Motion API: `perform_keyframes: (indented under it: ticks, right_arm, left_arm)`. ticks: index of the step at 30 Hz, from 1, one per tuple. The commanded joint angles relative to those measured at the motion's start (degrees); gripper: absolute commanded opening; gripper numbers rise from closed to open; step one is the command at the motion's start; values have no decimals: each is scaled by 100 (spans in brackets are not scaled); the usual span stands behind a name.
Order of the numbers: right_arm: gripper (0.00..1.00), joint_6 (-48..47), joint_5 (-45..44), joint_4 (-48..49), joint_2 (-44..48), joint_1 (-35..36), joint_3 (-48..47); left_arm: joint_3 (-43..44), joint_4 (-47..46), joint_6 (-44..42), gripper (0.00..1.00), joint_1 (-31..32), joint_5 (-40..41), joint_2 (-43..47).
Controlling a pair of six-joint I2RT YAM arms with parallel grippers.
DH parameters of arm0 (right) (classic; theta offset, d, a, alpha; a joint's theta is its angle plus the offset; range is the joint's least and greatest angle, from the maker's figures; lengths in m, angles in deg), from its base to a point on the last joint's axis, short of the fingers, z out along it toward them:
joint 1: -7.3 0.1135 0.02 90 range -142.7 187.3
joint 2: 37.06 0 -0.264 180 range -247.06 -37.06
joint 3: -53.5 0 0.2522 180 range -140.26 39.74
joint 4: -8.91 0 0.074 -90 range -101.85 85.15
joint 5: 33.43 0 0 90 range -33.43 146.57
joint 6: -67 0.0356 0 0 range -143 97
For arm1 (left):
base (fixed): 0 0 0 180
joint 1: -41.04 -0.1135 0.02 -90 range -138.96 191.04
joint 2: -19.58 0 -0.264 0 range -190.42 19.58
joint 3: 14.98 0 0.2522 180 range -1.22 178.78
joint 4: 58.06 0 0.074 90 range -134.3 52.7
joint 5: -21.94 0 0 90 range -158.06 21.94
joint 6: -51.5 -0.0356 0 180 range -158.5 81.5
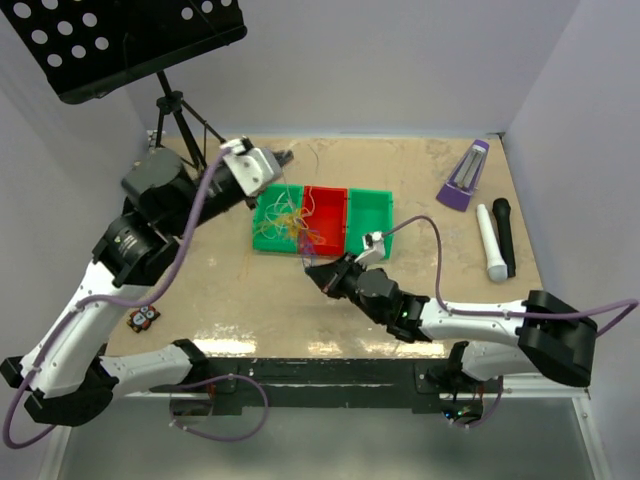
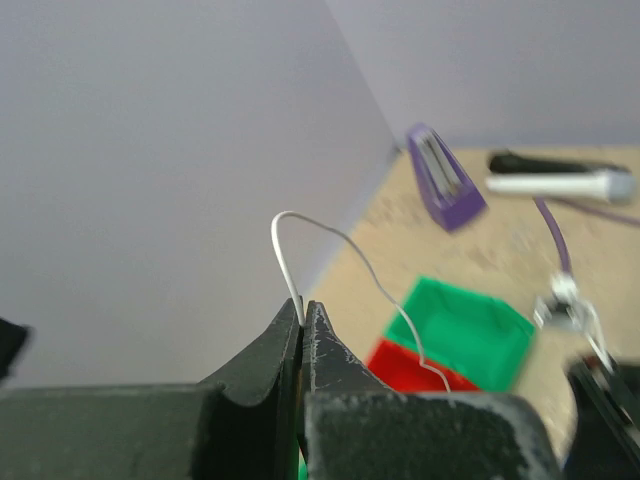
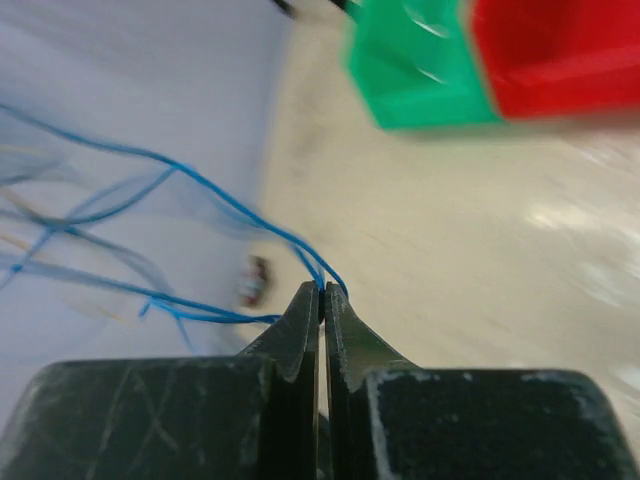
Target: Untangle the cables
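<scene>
The blue cable is still looped into the yellow-orange cable [image 1: 306, 240], so I should pull the blue cable with my right gripper toward the front edge [image 1: 330, 350], away from my left gripper.
A tangle of thin cables [image 1: 288, 222], yellow-orange, white and blue, hangs in the air above the left green bin [image 1: 262, 222] and the red bin [image 1: 328, 205]. My left gripper [image 1: 284, 158] is raised beyond the bins and shut on the white cable [image 2: 287, 255], which loops up from its tips [image 2: 303, 312] and trails down toward the bins. My right gripper [image 1: 312, 272] is low over the table in front of the bins and shut on the blue cable [image 3: 200, 187], whose strands run off to the left from its tips [image 3: 322, 290].
A second green bin [image 1: 368, 214] joins the red one on the right. A purple stand [image 1: 463, 176], a white microphone [image 1: 490, 245] and a black microphone [image 1: 505, 235] lie at the right. A small object [image 1: 144, 318] sits at the left edge. A music stand [image 1: 130, 40] rises at the back left.
</scene>
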Motion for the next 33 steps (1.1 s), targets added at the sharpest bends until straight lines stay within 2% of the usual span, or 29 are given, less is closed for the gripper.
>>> perform_keyframes:
  ticks: [1, 4, 10, 13, 17, 25, 33]
  right_arm:
    - [0, -72, -39, -2405, -532, 107, 544]
    - [0, -116, 32, -2378, -523, 213, 518]
    - [0, -300, -293, -2588, 47, 450, 368]
    - [0, -266, -609, -3114, 399, 450, 167]
    - [0, -20, -741, -3669, 269, 450, -19]
    - [0, 613, -495, -3661, -408, 547, 236]
    - [0, 903, -522, -3608, -1085, 854, 114]
  left_arm:
    - [993, -2865, -566, 0, 10, 723, 406]
    - [1002, -2971, -566, 0, 1, 811, 397]
    - [853, -2180, -188, 0, 1, -40, 502]
    - [598, -2302, -170, 0, 1, 2, 607]
    - [658, -2987, -555, 0, 1, 432, 547]
    - [1624, -4543, -2163, 0, 10, 1329, -33]
    - [2522, -5106, -2797, 0, 1, 1504, -455]
